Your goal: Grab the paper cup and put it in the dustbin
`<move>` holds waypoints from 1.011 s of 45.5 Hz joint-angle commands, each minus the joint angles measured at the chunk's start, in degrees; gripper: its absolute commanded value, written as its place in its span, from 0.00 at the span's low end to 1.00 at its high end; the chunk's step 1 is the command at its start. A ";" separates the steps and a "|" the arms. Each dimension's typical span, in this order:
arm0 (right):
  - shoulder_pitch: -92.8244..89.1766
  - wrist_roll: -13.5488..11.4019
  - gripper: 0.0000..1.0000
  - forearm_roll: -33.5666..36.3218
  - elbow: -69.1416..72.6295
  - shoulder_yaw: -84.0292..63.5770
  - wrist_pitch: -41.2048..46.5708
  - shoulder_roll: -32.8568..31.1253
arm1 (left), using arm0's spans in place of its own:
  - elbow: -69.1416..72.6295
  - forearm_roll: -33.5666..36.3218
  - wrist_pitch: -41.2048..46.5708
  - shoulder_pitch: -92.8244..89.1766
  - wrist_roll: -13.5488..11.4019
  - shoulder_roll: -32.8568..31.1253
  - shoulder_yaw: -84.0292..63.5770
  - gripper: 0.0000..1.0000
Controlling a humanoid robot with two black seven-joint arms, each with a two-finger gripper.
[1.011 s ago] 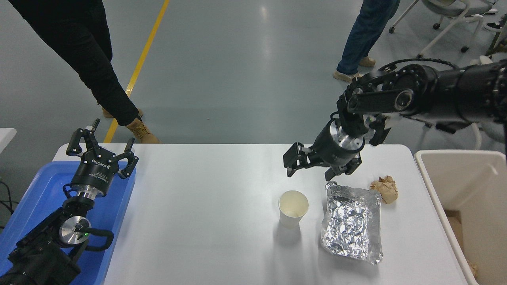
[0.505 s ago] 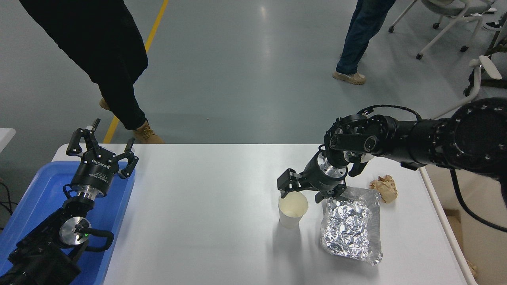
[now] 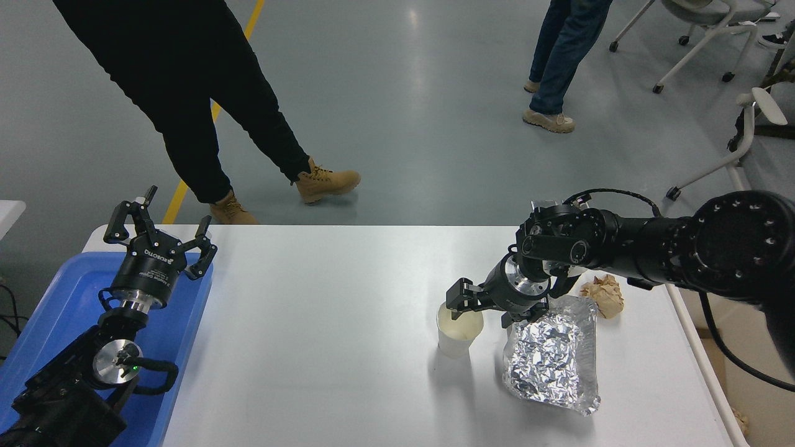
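Note:
The robot's right gripper is coming at a slant to one side of the paper cup's rim (image 3: 472,313), so the paper cup will tilt and its base will swing outward when the robot lifts it.
The white paper cup (image 3: 458,338) stands upright on the white table (image 3: 323,347), right of centre. My right gripper (image 3: 481,308) is open and low at the cup's far rim. One finger (image 3: 455,294) sits over the cup's mouth, the other (image 3: 508,319) is on the cup's right, by the foil bag. I cannot tell whether a finger touches the cup. The cream-beige dustbin (image 3: 705,367) stands off the table's right edge, mostly hidden by my right arm. My left gripper (image 3: 158,230) is open and parked at the lower left.
A crinkled silver foil bag (image 3: 551,360) lies close to the cup's right. A crumpled brown paper ball (image 3: 604,295) lies behind it. A blue tray (image 3: 56,298) sits under my left arm. Two people walk beyond the table's far side.
My right gripper has come nearly straight down to the cup's rim. The cup has not moved. The person at the left has stepped right.

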 commanded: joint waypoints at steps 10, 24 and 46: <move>-1.39 0.05 0.00 -5.12 0.76 0.02 -2.11 0.02 | 0.03 -0.01 0.01 0.00 0.00 -0.01 0.00 0.98; 3.61 0.05 0.00 -5.03 3.57 0.81 -1.67 -0.41 | -0.06 -0.01 0.01 0.00 0.00 -0.01 0.09 0.98; 28.92 1.72 0.00 -4.77 17.64 0.99 3.77 -18.78 | -0.06 -0.01 0.01 0.00 0.00 -0.01 0.00 0.98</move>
